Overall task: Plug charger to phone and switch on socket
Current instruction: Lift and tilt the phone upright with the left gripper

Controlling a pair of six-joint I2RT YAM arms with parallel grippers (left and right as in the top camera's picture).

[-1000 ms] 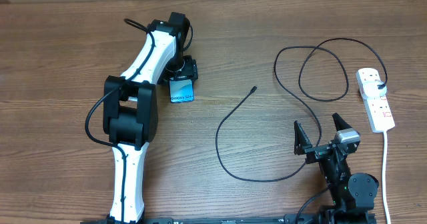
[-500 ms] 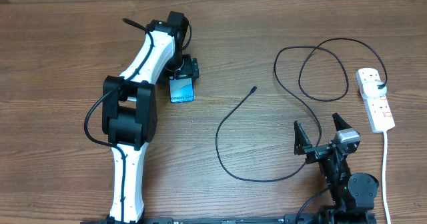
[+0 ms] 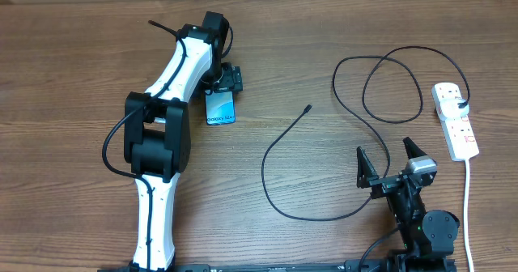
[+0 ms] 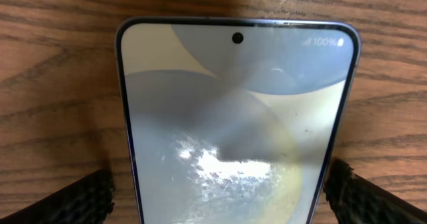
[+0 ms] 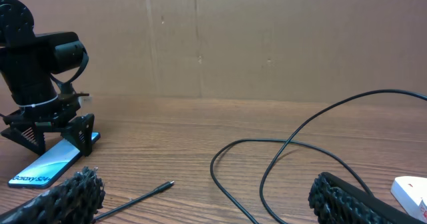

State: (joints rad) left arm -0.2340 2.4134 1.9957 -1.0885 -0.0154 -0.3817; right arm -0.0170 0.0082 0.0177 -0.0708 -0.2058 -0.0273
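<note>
The phone's lettered end is pointing past the cable's connector tip, so my left gripper should grip the phone, bring it closer and turn its lettered end toward the cable before plugging in.
The phone lies flat on the table, blue screen up, and fills the left wrist view. My left gripper is open and low over its far end, with one finger on each side of it and a thin strip of wood showing between fingers and phone. The charger, a black cable, loops across the table. Its connector tip lies free right of the phone and shows in the right wrist view. The socket, a white power strip, lies at the far right. My right gripper is open and empty near the front.
A black plug sits in the strip, and the white cord runs to the front edge. A cardboard wall stands behind the table. The cable's big loops lie between the connector tip and the strip.
My left gripper has shifted slightly toward the far side over the phone. The phone, cable and right arm have not moved.
</note>
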